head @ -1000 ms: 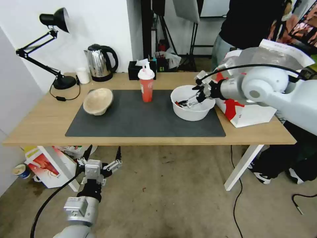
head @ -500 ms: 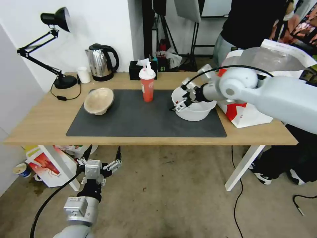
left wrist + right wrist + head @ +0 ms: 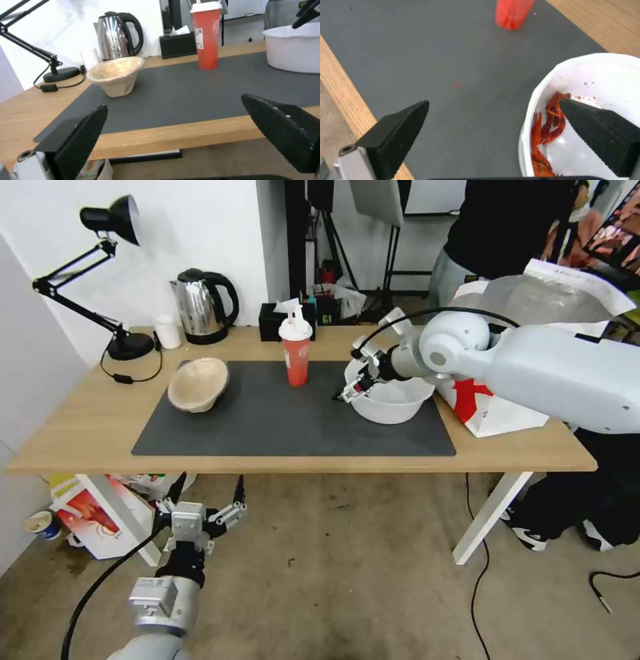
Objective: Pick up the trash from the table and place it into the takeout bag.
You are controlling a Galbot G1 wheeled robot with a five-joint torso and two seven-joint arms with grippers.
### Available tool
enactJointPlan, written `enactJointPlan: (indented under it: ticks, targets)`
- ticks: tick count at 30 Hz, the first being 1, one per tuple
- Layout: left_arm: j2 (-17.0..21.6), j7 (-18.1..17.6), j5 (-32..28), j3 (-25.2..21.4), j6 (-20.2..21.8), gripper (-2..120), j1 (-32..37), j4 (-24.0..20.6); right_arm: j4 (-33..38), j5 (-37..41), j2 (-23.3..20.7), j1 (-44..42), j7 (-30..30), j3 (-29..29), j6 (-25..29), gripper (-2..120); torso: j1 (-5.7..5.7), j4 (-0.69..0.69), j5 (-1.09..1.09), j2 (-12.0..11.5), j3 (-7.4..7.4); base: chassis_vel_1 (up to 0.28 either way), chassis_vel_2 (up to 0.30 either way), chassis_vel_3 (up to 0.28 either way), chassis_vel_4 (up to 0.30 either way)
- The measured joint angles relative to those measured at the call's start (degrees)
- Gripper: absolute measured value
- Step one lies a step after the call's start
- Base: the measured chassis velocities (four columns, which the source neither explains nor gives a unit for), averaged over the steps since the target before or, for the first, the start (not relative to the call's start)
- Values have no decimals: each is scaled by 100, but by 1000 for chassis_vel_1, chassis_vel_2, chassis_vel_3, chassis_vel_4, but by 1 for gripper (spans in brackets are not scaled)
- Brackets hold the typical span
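Observation:
The red residue is in loose pieces inside the white bowl. The pieces will slide across the bowl when I lift and carry it.
The wide white bowl (image 3: pixel 392 395) with red crayfish (image 3: pixel 550 125) sits at the right end of the dark mat (image 3: pixel 287 420) on the table (image 3: pixel 80 427). My right gripper (image 3: pixel 352 387) is open and straddles the bowl's left rim. In the right wrist view (image 3: pixel 493 102), one finger hangs over the mat and the other inside the white bowl (image 3: pixel 603 75). The red cup (image 3: pixel 295 353) with lid and straw stands at mid-mat. The beige pulp bowl (image 3: pixel 198 383) lies tilted at the mat's left. The takeout bag (image 3: pixel 510 413) stands open right of the white bowl. My left gripper (image 3: pixel 200 513) hangs open in front of the table's front edge.
A kettle (image 3: pixel 203 307), small white cup (image 3: pixel 167 332), desk lamp (image 3: pixel 107 220) and black tissue box (image 3: pixel 270 323) line the table's back edge. A red-and-white carton (image 3: pixel 90 513) sits on the floor under the table's left end. A person stands behind the bag.
My right gripper has moved left, from inside the white bowl to its left rim. The left arm has stayed put.

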Motion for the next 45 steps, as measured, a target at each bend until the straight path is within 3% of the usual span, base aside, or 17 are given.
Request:
enactJointPlan:
  ticks: [32, 45]
  targets:
    - [0, 0, 0, 0, 0, 100, 0, 0, 329, 327, -335, 113, 168, -230, 4, 100, -1, 0, 0, 0, 0, 0, 0, 0, 0]
    - [0, 0, 0, 0, 0, 100, 0, 0, 242, 164, -325, -206, 153, -215, 4, 100, -1, 0, 1, -1, 0, 0, 0, 0, 0]
